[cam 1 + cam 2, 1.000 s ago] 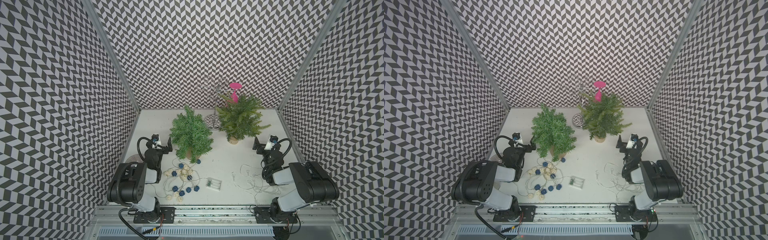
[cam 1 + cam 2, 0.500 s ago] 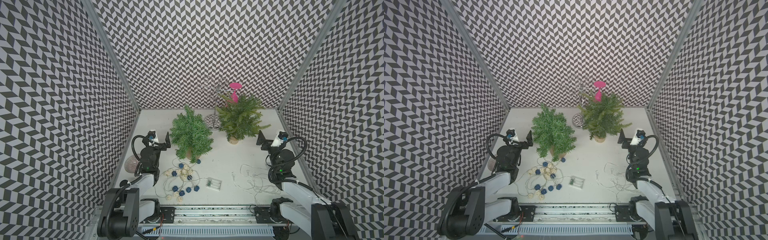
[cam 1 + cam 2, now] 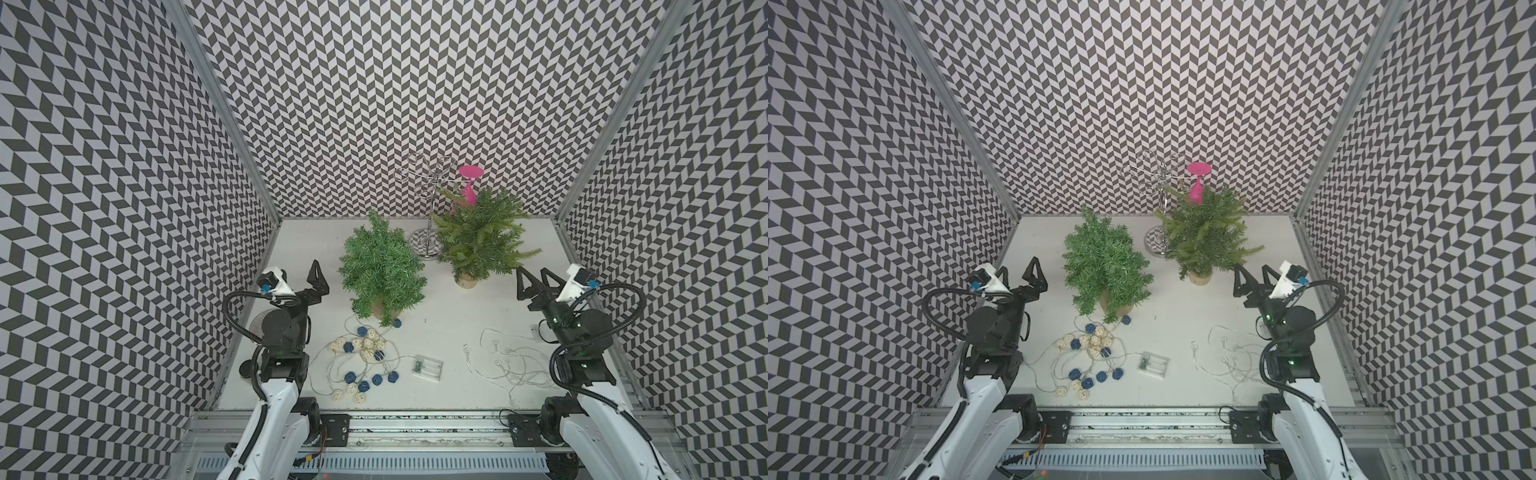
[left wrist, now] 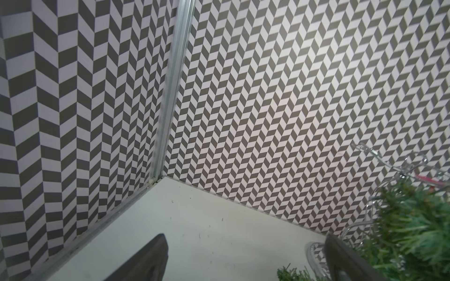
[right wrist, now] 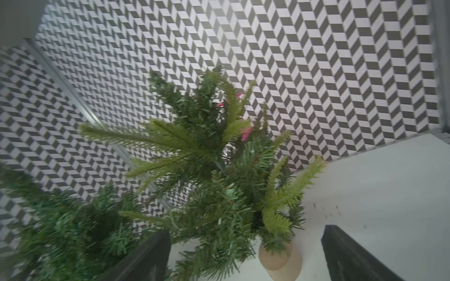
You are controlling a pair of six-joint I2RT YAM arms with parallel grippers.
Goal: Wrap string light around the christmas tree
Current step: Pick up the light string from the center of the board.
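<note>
My open left gripper is still raised to the left of the string light's balls (image 3: 362, 331), clear of the dark tree's branches, so it should go right and down to the cream balls (image 3: 368, 343) before it closes there.
Two small potted christmas trees stand at the back: a dark green one (image 3: 382, 270) (image 3: 1104, 270) and a lighter one (image 3: 478, 237) (image 3: 1204, 232) (image 5: 219, 170). A string light of blue and cream balls (image 3: 365, 353) (image 3: 1092, 357) lies loose in front of the dark tree, with its clear battery box (image 3: 428, 368). A thin wire string light (image 3: 511, 365) lies tangled at the right. My left gripper (image 3: 303, 278) (image 4: 246, 258) is raised left of the dark tree, open and empty. My right gripper (image 3: 536, 279) (image 5: 246, 255) hangs right of the lighter tree, open and empty.
A chrome wire stand (image 3: 428, 245) and a pink goblet (image 3: 469, 183) sit between and behind the trees. A mesh cup (image 3: 255, 328) and a black disc (image 3: 247, 370) lie by the left wall. Patterned walls close three sides.
Both arms have unfolded and lifted, carrying the grippers up and apart, toward the side walls. Both grippers stayed open; trees and lights have not moved.
</note>
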